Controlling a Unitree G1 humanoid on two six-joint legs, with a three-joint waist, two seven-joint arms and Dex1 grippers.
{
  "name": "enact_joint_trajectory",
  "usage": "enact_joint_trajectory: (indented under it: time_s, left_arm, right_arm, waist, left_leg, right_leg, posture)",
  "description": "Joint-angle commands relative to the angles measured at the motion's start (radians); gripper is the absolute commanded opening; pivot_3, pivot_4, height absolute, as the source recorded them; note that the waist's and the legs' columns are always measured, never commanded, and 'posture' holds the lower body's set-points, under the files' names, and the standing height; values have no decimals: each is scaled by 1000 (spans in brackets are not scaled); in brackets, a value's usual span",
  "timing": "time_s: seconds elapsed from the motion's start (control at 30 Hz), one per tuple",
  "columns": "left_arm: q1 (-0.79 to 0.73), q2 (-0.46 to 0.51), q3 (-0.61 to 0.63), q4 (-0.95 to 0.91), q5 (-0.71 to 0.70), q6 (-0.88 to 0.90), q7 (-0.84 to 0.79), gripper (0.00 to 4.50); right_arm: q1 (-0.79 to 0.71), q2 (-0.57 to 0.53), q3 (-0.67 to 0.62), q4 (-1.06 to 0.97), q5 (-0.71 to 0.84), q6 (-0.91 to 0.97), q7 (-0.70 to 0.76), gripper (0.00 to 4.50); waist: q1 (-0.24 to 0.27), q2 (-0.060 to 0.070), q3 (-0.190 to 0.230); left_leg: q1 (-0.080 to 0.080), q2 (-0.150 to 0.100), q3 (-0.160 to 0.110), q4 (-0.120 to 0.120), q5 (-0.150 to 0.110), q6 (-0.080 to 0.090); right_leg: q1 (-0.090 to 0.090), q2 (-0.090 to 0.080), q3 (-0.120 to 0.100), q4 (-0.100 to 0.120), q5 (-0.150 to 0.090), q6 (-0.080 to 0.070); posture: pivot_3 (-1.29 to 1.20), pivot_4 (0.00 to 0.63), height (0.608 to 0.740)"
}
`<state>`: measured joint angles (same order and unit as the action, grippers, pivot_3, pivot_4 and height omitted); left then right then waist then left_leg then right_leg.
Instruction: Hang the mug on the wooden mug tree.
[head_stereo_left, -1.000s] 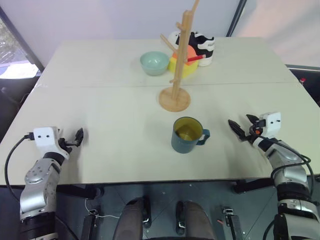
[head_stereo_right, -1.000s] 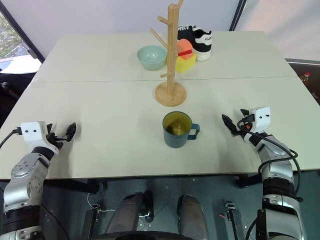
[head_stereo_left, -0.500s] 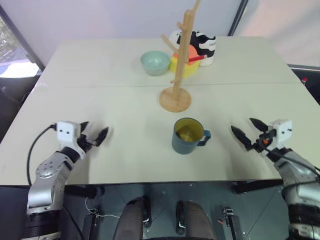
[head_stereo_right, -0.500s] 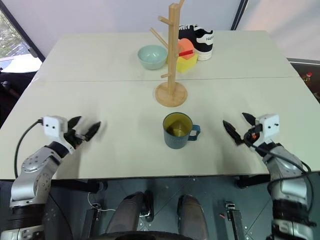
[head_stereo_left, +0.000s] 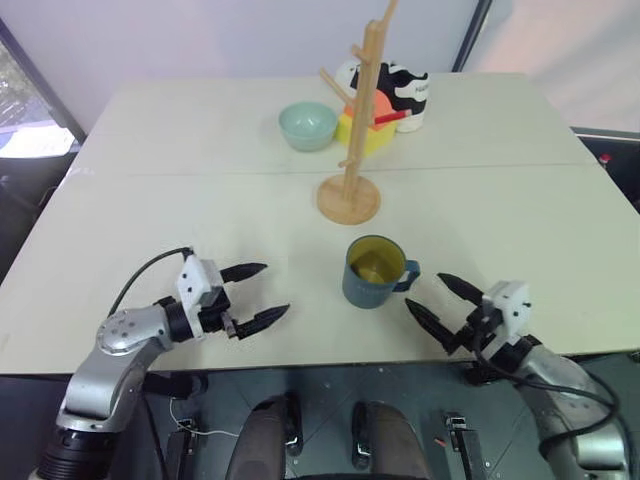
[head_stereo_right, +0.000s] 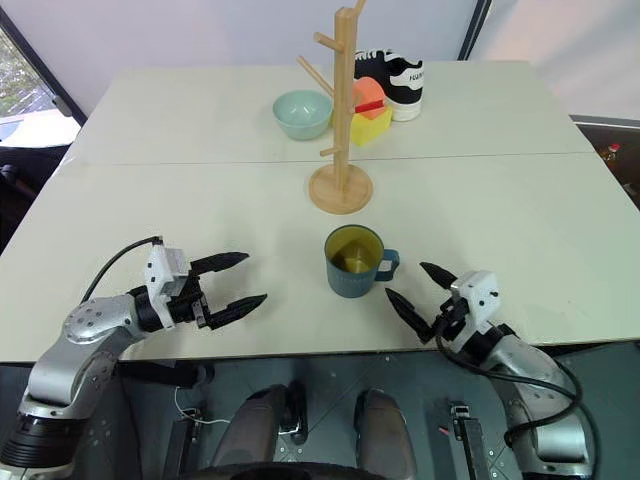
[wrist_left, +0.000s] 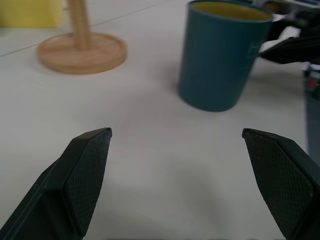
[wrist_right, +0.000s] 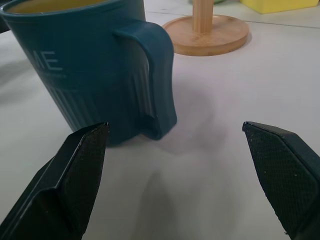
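Note:
The mug's body (head_stereo_left: 371, 278) will hang tilted under the loop handle (head_stereo_left: 409, 275) when I hang it on the mug tree, because the handle sticks out from only one side of the mug.
The dark teal mug (head_stereo_left: 376, 272) with a yellowish inside stands upright on the table, handle (wrist_right: 152, 80) turned toward my right side. The wooden mug tree (head_stereo_left: 354, 125) rises behind it on its round base (head_stereo_left: 349, 199). My left gripper (head_stereo_left: 255, 294) is open, low over the table to the left of the mug and pointing at it, nothing between its fingers. My right gripper (head_stereo_left: 436, 300) is open too, just right of the mug, aimed at the handle without touching it. In the left wrist view the mug (wrist_left: 220, 54) stands ahead, with the tree's base (wrist_left: 82, 51) beyond.
A pale mint bowl (head_stereo_left: 308, 125) sits at the back of the table. A yellow block with an orange-red top (head_stereo_left: 368, 122) and a black-and-white shoe (head_stereo_left: 398, 86) lie behind the tree. The table's front edge (head_stereo_left: 330, 362) runs just below both grippers.
Both arms have swung inward toward the mug. My left gripper moved right and turned to face it. My right gripper came left and back toward the front edge.

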<state>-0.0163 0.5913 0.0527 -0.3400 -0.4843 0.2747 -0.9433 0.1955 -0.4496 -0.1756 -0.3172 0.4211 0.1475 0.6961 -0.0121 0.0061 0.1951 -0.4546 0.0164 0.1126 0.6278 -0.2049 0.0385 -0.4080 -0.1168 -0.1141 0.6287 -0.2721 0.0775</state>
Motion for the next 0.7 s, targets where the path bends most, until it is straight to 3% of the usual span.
enact_joint_trajectory:
  time_s: [0.03,0.7]
  left_arm:
    - [-7,25,-3,-72,-32,23,-18,4500]
    - [18,40,-23,-210,-78,89,-10,4500]
  right_arm:
    - [-14,15,6,1,-14,-29,-16,4441]
    - [-107,53,24,153,-53,-93,-31,4441]
  waist:
    - [0,0,0]
    - [1,0,0]
  left_leg:
    - [0,0,0,0,0,0]
    - [0,0,0,3,1,0]
  right_leg:
    - [0,0,0,0,0,0]
    - [4,3,-1,3,2,3]
  posture:
    - [0,150,735]
    - [0,150,735]
